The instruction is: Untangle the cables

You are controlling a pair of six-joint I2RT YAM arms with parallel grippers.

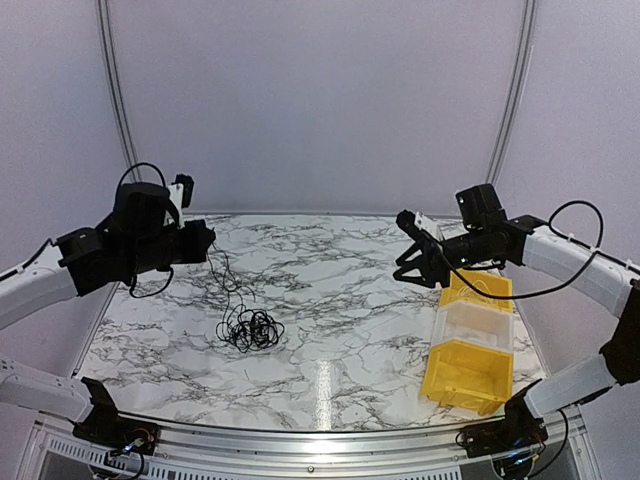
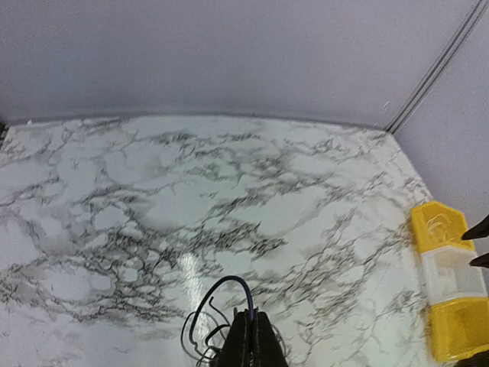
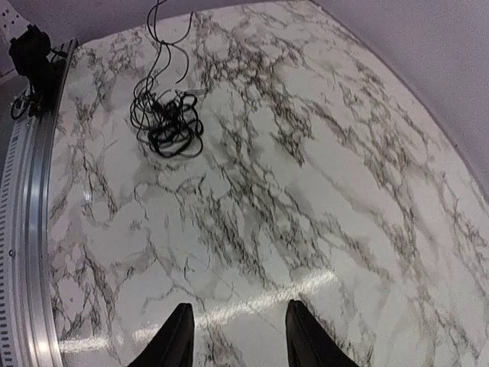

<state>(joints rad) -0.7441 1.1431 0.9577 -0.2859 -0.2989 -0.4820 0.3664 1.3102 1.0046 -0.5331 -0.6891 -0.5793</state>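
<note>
My left gripper should meet my right gripper, because it holds the looped black cable [image 1: 226, 272] far from my right gripper. My right gripper should pull the arched loop [image 2: 230, 278] straight.
The cables [image 1: 250, 328] lie as a small dark wiry tangle on the marble table [image 1: 340, 300], left of centre. One black strand rises from the tangle up to my left gripper [image 1: 207, 240], which hangs above the table's left side. In the left wrist view that gripper [image 2: 251, 313] is shut on a black cable [image 2: 229, 281] that arches out of its tips, with more loops below. My right gripper [image 1: 404, 250] hovers open over the right side, far from the tangle. Its wrist view shows the gripper [image 3: 237, 306] with nothing between the fingers and the cables [image 3: 166, 122] far off.
A row of bins stands at the right edge: a yellow bin [image 1: 470, 375] nearest, a clear bin [image 1: 478, 322] behind it, another yellow one [image 1: 478, 288] under the right arm. The same bins [image 2: 451, 290] show in the left wrist view. A metal rail [image 3: 27, 229] borders the table.
</note>
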